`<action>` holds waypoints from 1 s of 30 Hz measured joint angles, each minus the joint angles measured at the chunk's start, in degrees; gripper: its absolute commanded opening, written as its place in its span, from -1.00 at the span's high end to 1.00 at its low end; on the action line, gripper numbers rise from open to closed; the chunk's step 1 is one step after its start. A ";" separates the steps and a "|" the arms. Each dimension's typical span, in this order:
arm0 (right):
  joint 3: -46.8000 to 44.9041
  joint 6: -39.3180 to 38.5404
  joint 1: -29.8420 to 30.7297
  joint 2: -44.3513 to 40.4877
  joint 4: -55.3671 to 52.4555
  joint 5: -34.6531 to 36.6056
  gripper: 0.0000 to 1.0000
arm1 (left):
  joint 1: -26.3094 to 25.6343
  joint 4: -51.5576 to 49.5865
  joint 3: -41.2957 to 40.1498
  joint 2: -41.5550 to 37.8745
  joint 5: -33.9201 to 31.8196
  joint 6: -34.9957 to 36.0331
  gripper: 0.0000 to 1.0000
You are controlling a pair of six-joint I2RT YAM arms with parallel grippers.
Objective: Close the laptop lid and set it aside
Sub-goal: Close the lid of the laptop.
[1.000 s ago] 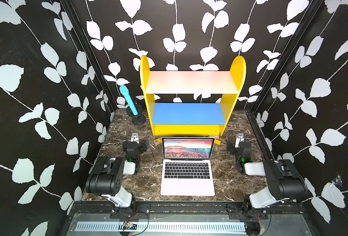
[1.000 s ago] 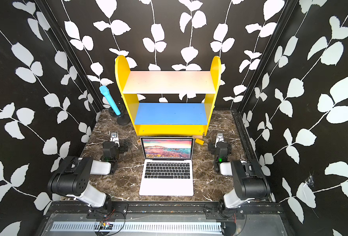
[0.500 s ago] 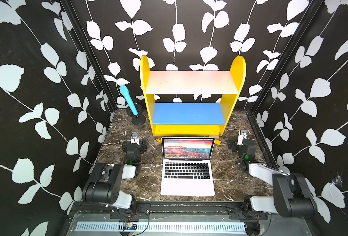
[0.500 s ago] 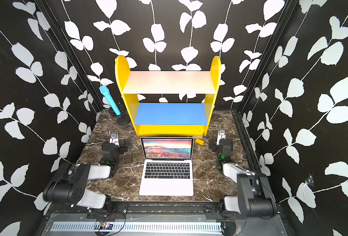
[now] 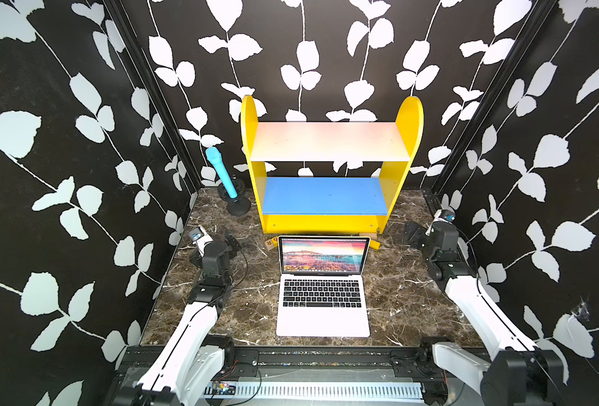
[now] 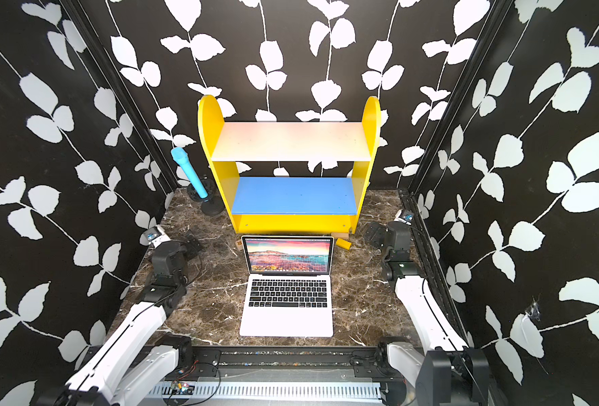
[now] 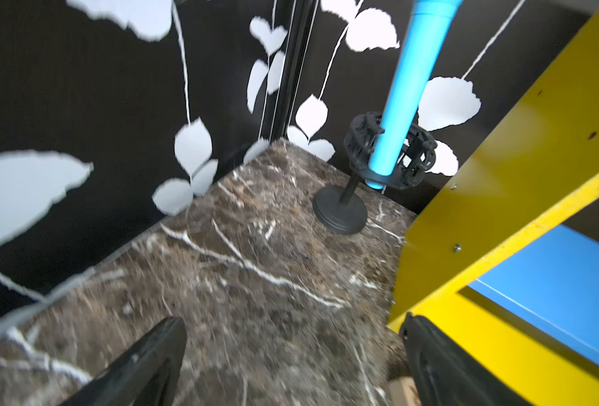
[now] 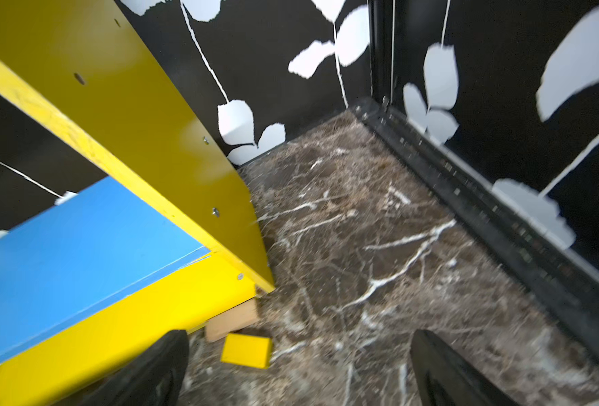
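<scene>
The laptop lid (image 5: 323, 254) is standing upright, clear of the yellow shelf. My right gripper keeps moving in behind the lid (image 5: 353, 234) and closes its fingers there.
The silver-white laptop (image 5: 322, 318) (image 6: 286, 320) lies open mid-table in both top views, keyboard toward the front. Its lid (image 5: 323, 255) (image 6: 288, 255) stands upright and shows a sunset wallpaper. My left gripper (image 5: 232, 242) (image 6: 192, 243) hovers left of the lid, apart from it, jaws open and empty. My right gripper (image 5: 411, 233) (image 6: 375, 233) sits right of the lid near the side wall, also open and empty. In the wrist views the left gripper (image 7: 292, 321) frames bare marble, and the right gripper (image 8: 299, 334) frames marble with a yellow block and a wooden block. Neither wrist view shows the laptop.
A yellow shelf unit (image 5: 329, 222) with a pale top board and a blue lower board stands right behind the lid. A blue microphone (image 5: 222, 175) on a black stand is at the back left. A yellow block (image 8: 247, 350), a wooden block (image 8: 233, 318) and a lettered tile (image 5: 271, 242) lie by the shelf's foot.
Both arms have unfolded and risen. The right gripper moved up with hardly any level shift, and the left moved up and shifted more. The laptop has not moved.
</scene>
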 measured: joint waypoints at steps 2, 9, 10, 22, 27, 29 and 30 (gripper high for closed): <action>-0.02 2.19 -0.24 -0.46 -1.16 -3.37 -1.00 | 0.02 -3.28 0.02 -1.70 3.34 -3.26 -0.97; 0.15 6.05 0.98 -0.87 -3.82 -11.96 -0.97 | 0.02 -10.67 1.88 -4.00 15.72 -9.68 -0.97; 0.42 6.16 1.60 -0.87 -4.46 -12.33 -0.95 | 0.02 -11.10 2.25 -4.07 17.46 -10.32 -0.97; 11.58 4.98 14.73 1.44 -10.47 -11.02 -0.79 | -0.09 -14.58 4.35 -4.09 31.47 -13.44 -0.96; 16.70 4.48 19.06 5.99 -12.48 -10.25 -0.67 | -0.09 -15.89 4.52 -5.29 33.59 -13.40 -0.97; 18.58 4.20 20.68 7.93 -13.07 -10.25 -0.61 | -0.09 -16.28 4.52 -5.79 34.12 -13.40 -0.96; 19.47 4.04 21.38 8.81 -13.33 -10.25 -0.60 | -0.09 -16.33 4.52 -5.95 34.36 -13.40 -0.97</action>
